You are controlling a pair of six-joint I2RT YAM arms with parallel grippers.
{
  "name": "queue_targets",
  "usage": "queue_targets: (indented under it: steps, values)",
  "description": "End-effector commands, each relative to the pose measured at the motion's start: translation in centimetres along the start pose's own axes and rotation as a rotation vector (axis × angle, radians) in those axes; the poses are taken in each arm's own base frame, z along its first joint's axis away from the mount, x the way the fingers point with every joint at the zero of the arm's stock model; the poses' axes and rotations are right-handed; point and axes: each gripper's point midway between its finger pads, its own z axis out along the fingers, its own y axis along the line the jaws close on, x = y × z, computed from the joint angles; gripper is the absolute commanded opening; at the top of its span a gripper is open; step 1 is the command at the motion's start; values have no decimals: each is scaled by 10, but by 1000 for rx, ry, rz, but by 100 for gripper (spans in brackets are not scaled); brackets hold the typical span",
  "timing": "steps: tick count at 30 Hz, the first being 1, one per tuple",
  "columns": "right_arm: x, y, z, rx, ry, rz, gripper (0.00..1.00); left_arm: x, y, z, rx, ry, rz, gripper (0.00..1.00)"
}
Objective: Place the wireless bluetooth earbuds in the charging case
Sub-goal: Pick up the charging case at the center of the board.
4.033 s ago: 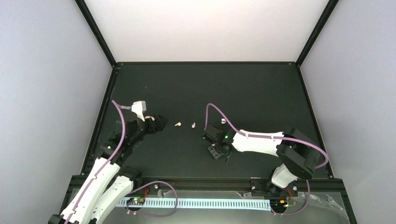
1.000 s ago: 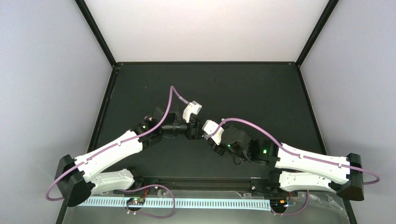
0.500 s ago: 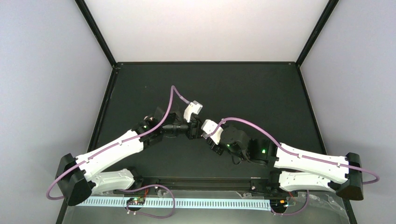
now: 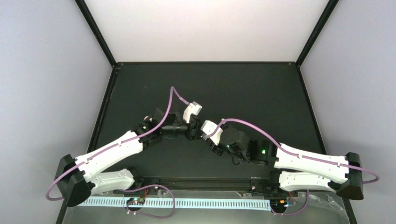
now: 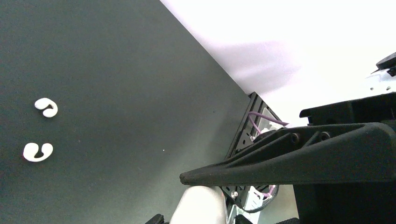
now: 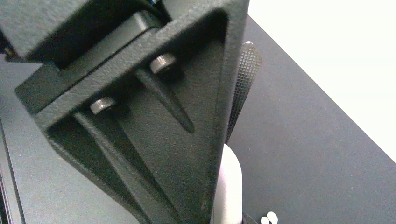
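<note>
The robot's two grippers crowd the charging case (image 5: 198,205) at a slant, so the left gripper should hold the case while the right gripper moves back and comes straight at its end (image 6: 228,212).
Both arms meet at mid-table in the top view, my left gripper (image 4: 194,131) tip to tip with my right gripper (image 4: 211,140). The charging case, white and rounded, shows in the left wrist view (image 5: 198,206) right under a finger (image 5: 280,158) of my right gripper, which touches it; both left fingertips just show at the bottom edge, either side of the case. In the right wrist view the charging case (image 6: 229,186) sits at the bottom against a big black finger (image 6: 154,121), gripped by the right gripper. Two white earbuds (image 5: 46,107) (image 5: 37,152) lie on the mat. Another earbud (image 6: 269,218) peeks in at the bottom of the right wrist view.
The black mat (image 4: 243,93) is ringed by a black frame and pale walls. A knurled black pad (image 6: 243,88) stands just behind the big finger. Purple cables (image 4: 175,93) arch over both wrists. The arm bases and a rail (image 4: 201,179) line the near edge.
Since four seconds ago the left arm has swung in from the side to meet the right gripper, which was already near mid-table. Over the last second the right wrist has edged slightly toward the left gripper.
</note>
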Motion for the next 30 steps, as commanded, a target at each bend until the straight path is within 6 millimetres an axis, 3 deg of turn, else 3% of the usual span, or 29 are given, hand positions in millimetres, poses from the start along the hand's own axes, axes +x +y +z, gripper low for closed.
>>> queue_targets:
  steps: [1, 10, 11, 15, 18, 25, 30]
  values:
    - [-15, -10, -7, 42, -52, 21, 28, 7, -6, -5, 21, 17, 2, 36]
    - [-18, -7, -7, 26, -58, 31, 31, 5, -11, -10, 35, -1, 10, 11]
    - [-21, -7, -8, 19, -64, 40, 35, 4, -12, -11, 34, -9, 13, 10]
    - [-40, -5, -18, -31, -100, 130, 70, -7, -15, -21, 18, -72, 42, 3]
    - [-62, -10, -36, -58, -155, 207, 82, -20, -17, -34, -14, -143, 73, 1]
    - [-118, -48, -104, -156, -393, 432, 91, -47, -40, -79, -24, -365, 249, 2]
    - [-132, -40, -115, -362, -445, 498, 90, -40, -81, -111, 148, -494, 472, 1]
